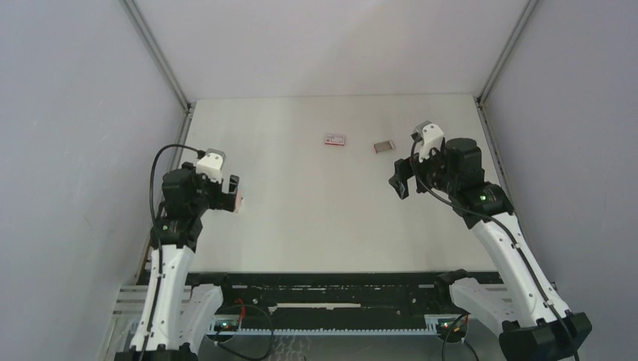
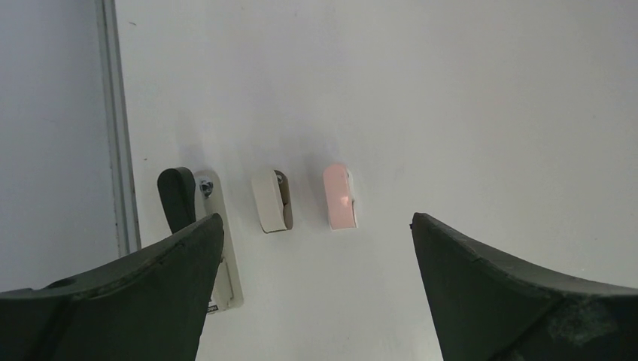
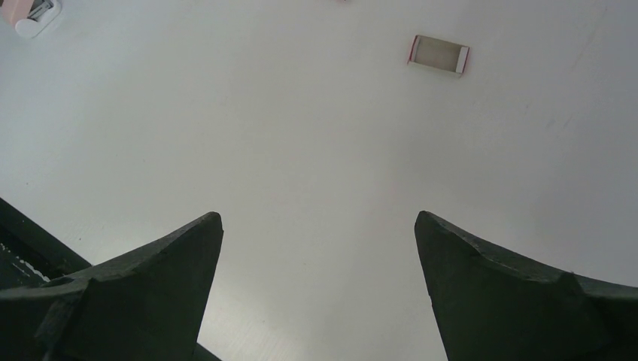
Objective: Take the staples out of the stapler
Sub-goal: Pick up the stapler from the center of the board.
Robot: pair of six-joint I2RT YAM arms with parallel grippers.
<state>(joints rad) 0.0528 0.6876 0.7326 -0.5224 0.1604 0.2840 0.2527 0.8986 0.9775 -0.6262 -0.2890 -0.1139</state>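
The pink stapler [image 2: 341,197] has its long sides toward my open fingers, and there is a gap [image 2: 308,198] beside the cream piece. My left gripper goes on moving down and closes on the pink stapler.
I cannot tell if a slim grey stapler is among the things here. A small pink stapler with a grey metal part [image 1: 240,201] lies just by my left gripper [image 1: 235,192]. It also shows at the top left corner of the right wrist view [image 3: 34,15]. In the left wrist view two separate small staplers appear, one pink and one cream, just ahead of my open, empty left gripper [image 2: 317,222]. No loose staples show. My right gripper [image 1: 397,183] [image 3: 318,218] is open and empty.
A flat red-and-white box [image 1: 335,139] lies at the back middle. A small tray with red ends and a grey inside [image 1: 384,146] [image 3: 439,55] lies to its right, beyond my right gripper. A metal rail [image 2: 116,128] runs along the table's left edge.
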